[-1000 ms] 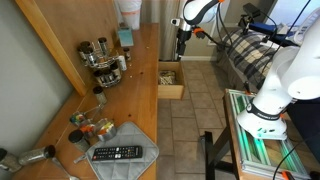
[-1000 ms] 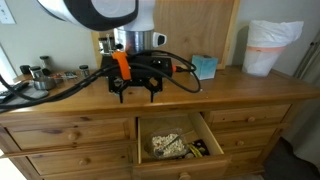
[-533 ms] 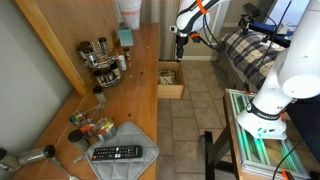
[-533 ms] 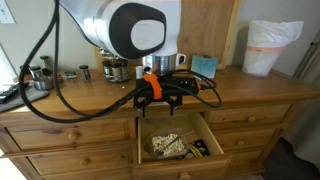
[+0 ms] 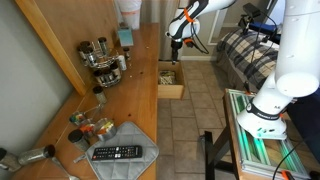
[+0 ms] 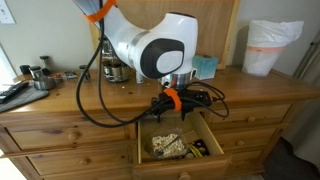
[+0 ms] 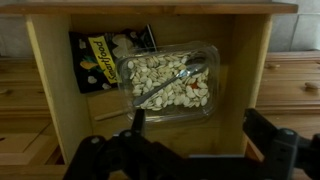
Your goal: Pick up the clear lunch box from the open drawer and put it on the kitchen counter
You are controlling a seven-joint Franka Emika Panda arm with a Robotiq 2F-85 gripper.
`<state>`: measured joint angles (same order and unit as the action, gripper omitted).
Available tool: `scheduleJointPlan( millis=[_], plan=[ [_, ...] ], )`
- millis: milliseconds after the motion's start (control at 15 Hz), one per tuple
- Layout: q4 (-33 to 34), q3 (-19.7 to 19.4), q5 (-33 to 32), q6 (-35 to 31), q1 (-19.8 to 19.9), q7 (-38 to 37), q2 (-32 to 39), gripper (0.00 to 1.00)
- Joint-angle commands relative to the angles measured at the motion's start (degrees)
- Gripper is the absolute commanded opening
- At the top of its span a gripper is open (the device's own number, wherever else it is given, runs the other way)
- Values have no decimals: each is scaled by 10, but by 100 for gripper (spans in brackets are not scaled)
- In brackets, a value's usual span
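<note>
The clear lunch box (image 7: 168,82) is wider than my gripper's open fingers can span. I should move my gripper toward the packet and pinch the box's rim (image 7: 121,84) beside it.
The clear lunch box (image 7: 168,82), see-through with pale seeds inside, lies in the open drawer (image 7: 252,90) in the wrist view. It also shows in an exterior view (image 6: 166,146) inside the light-wood drawer (image 6: 172,160). My gripper (image 7: 195,128) is open and empty, straight above the drawer, with the box just beyond its fingers. In both exterior views the gripper (image 6: 178,107) (image 5: 175,40) hangs above the drawer (image 5: 171,82), close to its opening. The tan wooden kitchen counter (image 5: 135,95) (image 6: 120,90) runs beside it.
A black and yellow packet (image 7: 92,60) lies in the drawer beside the box. On the counter are a rack of jars (image 5: 104,60), a remote (image 5: 118,153) on a grey cloth, a blue box (image 6: 205,66) and a white bag (image 6: 272,47).
The arm has lowered and moved forward closer to the open drawer. The gripper stays open and empty.
</note>
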<state>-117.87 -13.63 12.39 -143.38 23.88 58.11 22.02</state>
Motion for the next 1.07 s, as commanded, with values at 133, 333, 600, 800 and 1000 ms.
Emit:
scheduleJointPlan(
  millis=[133,333,600,800,1000],
  plan=[
    [8,18,-11,0,20,-8,10,100],
    [8,20,-11,0,19,-8,7,100],
    [8,20,-11,0,19,-8,7,100],
    [21,22,-9,-9,23,-7,30,100],
    [42,25,-7,-23,34,-5,66,100]
  ],
)
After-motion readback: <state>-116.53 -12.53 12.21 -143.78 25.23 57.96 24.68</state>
